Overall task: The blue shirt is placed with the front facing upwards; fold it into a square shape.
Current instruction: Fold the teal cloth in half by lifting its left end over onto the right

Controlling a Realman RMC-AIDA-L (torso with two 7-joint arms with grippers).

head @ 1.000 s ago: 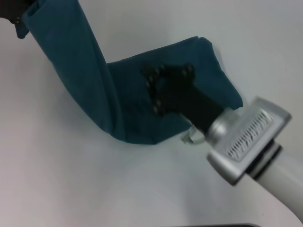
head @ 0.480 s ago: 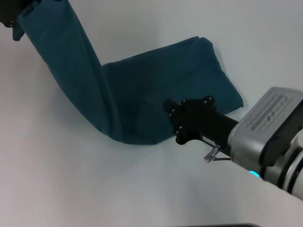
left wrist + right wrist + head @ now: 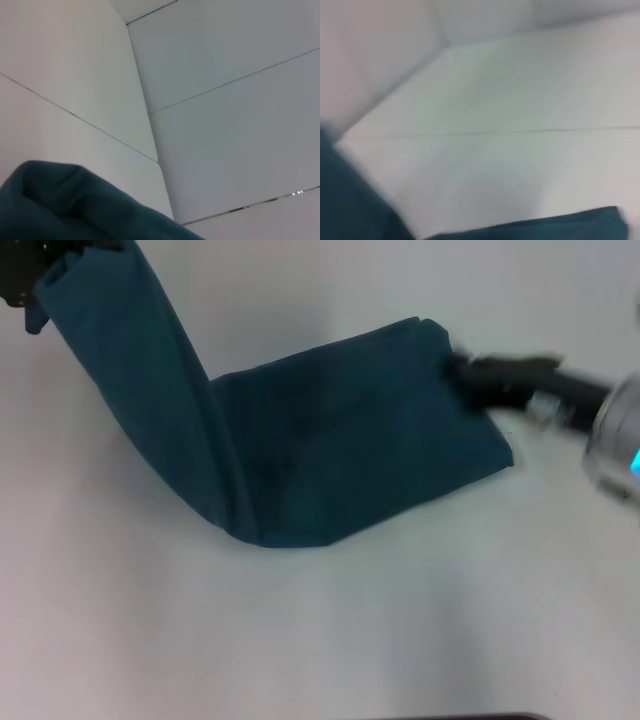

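Observation:
The shirt's flat part point(image 3: 435, 425), where the raised end point(image 3: 92, 282) must land, is under my right gripper. My right gripper should move away before my left gripper folds the end over.
The blue shirt point(image 3: 340, 440) is a folded teal band on the white table point(image 3: 300, 640). Its right part lies flat. Its left part rises in a long strip to the top left corner of the head view. There my left gripper point(image 3: 30, 280) is shut on the raised end, mostly cut off by the edge. My right gripper point(image 3: 470, 370) is a dark blur beside the shirt's far right corner, at the cloth's edge. A fold of the shirt point(image 3: 60, 210) shows in the left wrist view. Teal cloth point(image 3: 545, 227) also shows in the right wrist view.
Bare white table surrounds the shirt in front and to the left. The right arm's silver wrist point(image 3: 615, 440) sits at the right edge of the head view. Pale wall panels fill both wrist views.
My right arm has swung off the shirt's near middle, going right and back to the far right corner. The left gripper still holds the raised end in about the same place.

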